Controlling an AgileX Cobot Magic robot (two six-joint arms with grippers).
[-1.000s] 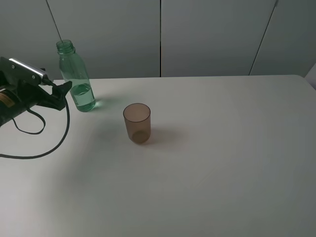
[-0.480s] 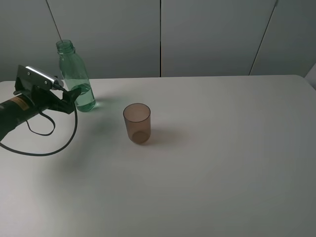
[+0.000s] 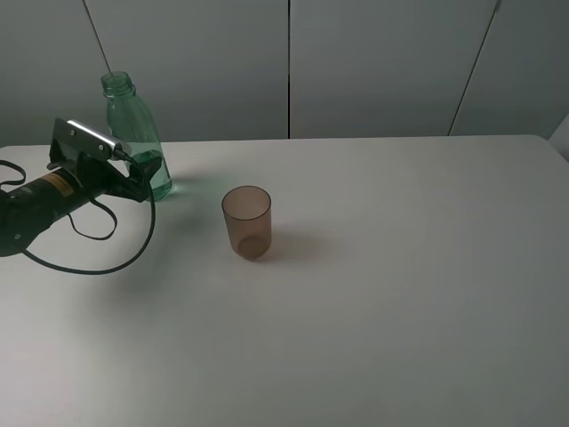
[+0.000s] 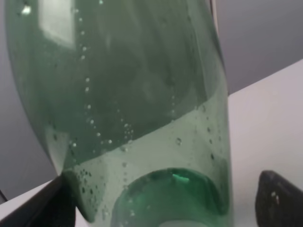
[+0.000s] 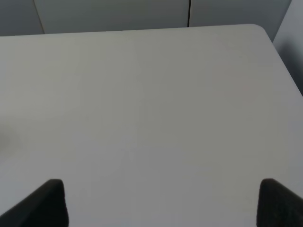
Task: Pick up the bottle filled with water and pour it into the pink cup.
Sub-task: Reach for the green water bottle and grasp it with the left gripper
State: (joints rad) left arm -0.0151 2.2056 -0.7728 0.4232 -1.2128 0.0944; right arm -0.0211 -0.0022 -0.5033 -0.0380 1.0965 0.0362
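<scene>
I expect the green bottle to drain and fill the pink cup only partway when I pour it nearly upside down, as the water sits low inside.
The green transparent bottle stands upright and capless at the back left of the white table, with water in its lower third. My left gripper is open, one finger on each side of the bottle's lower body. In the left wrist view the bottle fills the frame, and a dark fingertip shows a gap to its wall. The pink cup stands upright to the right of the bottle, nearer the front. My right gripper is open over bare table and does not show in the exterior view.
A black cable hangs in a loop from the left arm. Grey wall panels stand behind the table's back edge. The table's right corner shows in the right wrist view.
My left arm has moved right toward the bottle, and its open fingers now straddle the bottle's lower part. The bottle and the cup have stayed in place.
</scene>
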